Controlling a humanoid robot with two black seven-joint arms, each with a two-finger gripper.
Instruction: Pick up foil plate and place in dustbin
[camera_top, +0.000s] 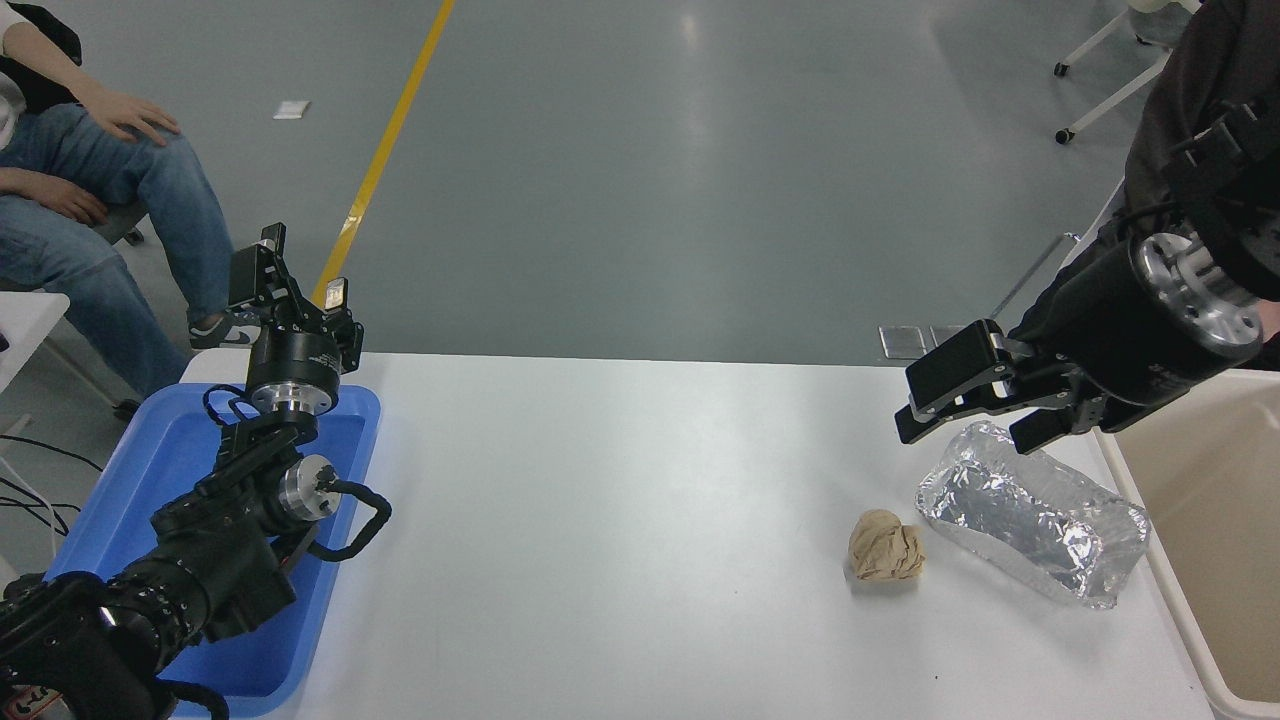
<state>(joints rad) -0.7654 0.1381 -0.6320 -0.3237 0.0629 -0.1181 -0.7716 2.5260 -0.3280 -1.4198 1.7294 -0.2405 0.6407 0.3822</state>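
The crinkled foil plate (1041, 504) should stay stretched out when the robot lifts it into the dustbin, because the smooth side (1003, 557) still stands along its length.
The foil plate (1035, 520) lies on the white table (620, 520) at the right, a crinkled silver tray tilted up on its side. My right gripper (965, 425) comes in from the right edge and hovers just above the plate's far left end, open and empty. The dustbin (1205, 520) stands at the table's right edge, right next to the plate; only its left rim and tan inner wall show. My left arm is parked at the lower left, its gripper (300, 280) pointing up over the blue tray, fingers apart.
A crumpled tan paper ball (886, 546) lies just left of the foil plate. A shallow blue tray (150, 470) sits at the table's left under my left arm. A seated person (90, 190) is at the far left; another person (1190, 110) sits behind my right arm.
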